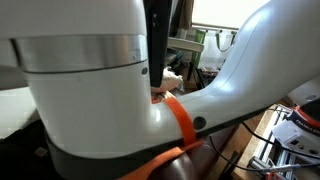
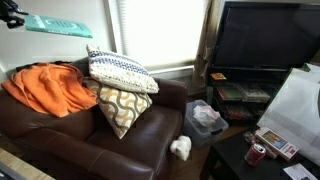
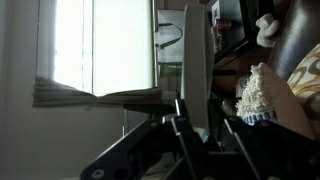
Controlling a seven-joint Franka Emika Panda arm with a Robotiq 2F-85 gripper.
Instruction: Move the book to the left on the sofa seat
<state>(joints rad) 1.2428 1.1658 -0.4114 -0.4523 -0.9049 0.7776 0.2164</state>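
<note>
The book (image 2: 58,26) is high and level above the orange blanket and pillows, so my gripper should tip the book down and move it back toward my base over the clear sofa seat (image 2: 98,138).
In an exterior view the book (image 2: 55,27) looks like a flat pale-green slab. It hangs level in the air at the top left, above the back of the dark brown leather sofa (image 2: 60,140). My gripper (image 2: 11,14) holds it at its left end. In the wrist view the book (image 3: 197,60) shows edge-on as a tall grey-green slab between my gripper's fingers (image 3: 202,112), which are shut on it. The picture is turned sideways, with the sofa (image 3: 300,35) at the right. In an exterior view my white arm (image 1: 110,90) fills the frame and hides the book and sofa.
An orange blanket (image 2: 45,88) lies on the sofa's left part. Two patterned pillows (image 2: 120,70) (image 2: 122,108) are stacked at its middle. A TV (image 2: 265,40), a white bag (image 2: 205,118) and a dark side table (image 2: 240,160) with a can stand to the right. A bright window (image 3: 90,50) is behind.
</note>
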